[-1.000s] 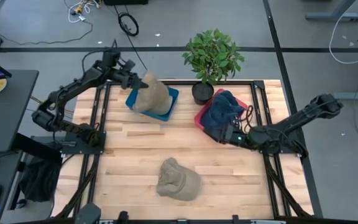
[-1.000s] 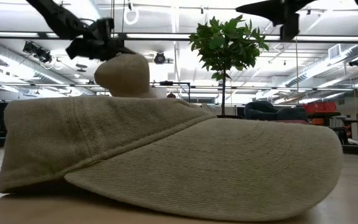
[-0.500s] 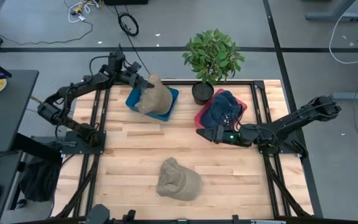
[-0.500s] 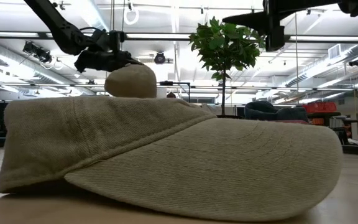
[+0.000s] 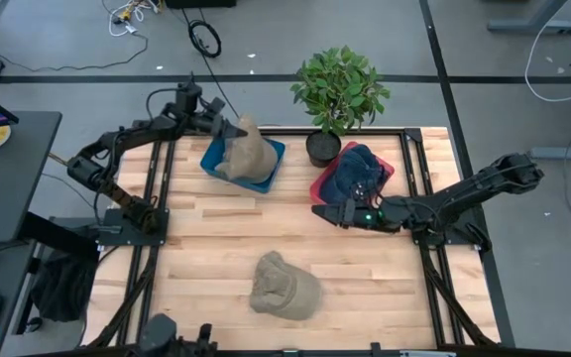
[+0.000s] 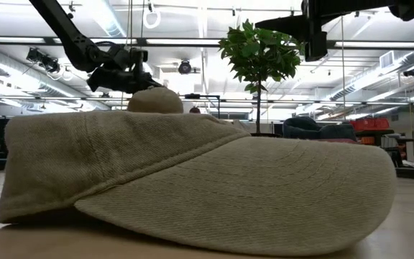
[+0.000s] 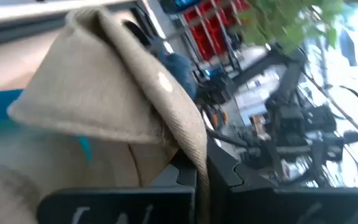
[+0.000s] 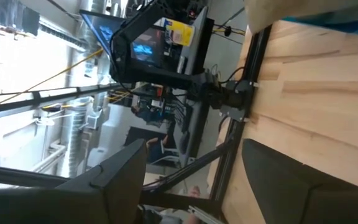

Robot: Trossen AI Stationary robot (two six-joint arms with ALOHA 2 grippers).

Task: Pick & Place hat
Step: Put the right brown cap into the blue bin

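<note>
The hanging tan hat is lined up with the blue tray under it. I keep lowering my left gripper until the hat rests inside, then let go.
My left gripper is shut on a tan hat over the blue tray at the far left; it also shows in the low view above the hat's top. A second tan hat lies crown up on the table near the front edge and fills the low view. A blue hat lies on the red tray. My right gripper is open and empty above the table, just in front of the red tray. My left gripper pinches a folded edge of the tan hat between its two fingers, coming from the table's left and slanting down. The hat hangs from the hold, and its lower part rests in the blue tray.
A potted plant stands at the far edge between the two trays. The black frame rails run along the table's sides. Bare wood lies between the trays and the front hat.
My left gripper has gone down with the tan hat, which has sunk onto the blue tray. My right gripper has gone from the blue hat toward the table's left and then kept still.
</note>
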